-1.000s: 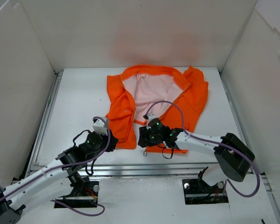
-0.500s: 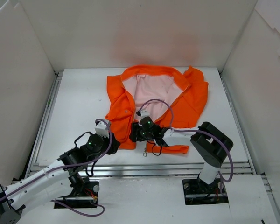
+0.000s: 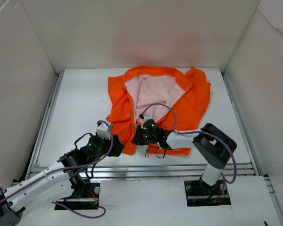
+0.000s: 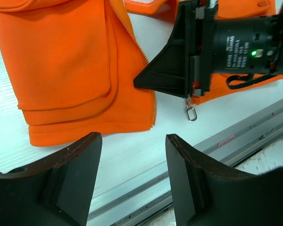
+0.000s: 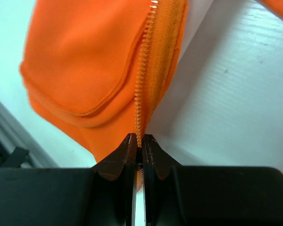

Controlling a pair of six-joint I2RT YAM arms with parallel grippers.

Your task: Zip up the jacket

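My right gripper is holding the jacket panel opposite the zipper pull (image 4: pixel 191 114). Next, my left gripper takes hold of that panel's bottom corner (image 4: pixel 146 122) to free my right gripper.
The orange jacket (image 3: pixel 198 101) lies open on the table, its pale pink lining (image 3: pixel 153 92) showing. In the right wrist view, my right gripper (image 5: pixel 140 140) is shut on the light zipper strip (image 5: pixel 141 94) at the bottom inner edge of the jacket's left panel (image 5: pixel 80 61). In the left wrist view that same gripper (image 4: pixel 179 66) touches the panel edge, and the small metal pull (image 4: pixel 191 113) hangs just below it. My left gripper (image 4: pixel 133 140) is open and empty, just in front of the left panel's hem (image 4: pixel 85 129). From above, the left gripper (image 3: pixel 114 142) sits beside the right gripper (image 3: pixel 137 136).
White walls (image 3: pixel 19 84) enclose the table on three sides. A metal rail (image 3: pixel 179 167) runs along the near edge, also seen in the left wrist view (image 4: pixel 217 141). The right arm's elbow (image 3: pixel 214 141) is to the right of the jacket's lower right hem.
My right gripper moved slightly left to the left panel's zipper edge, its elbow swinging inward. My left gripper barely moved but opened from nearly shut.
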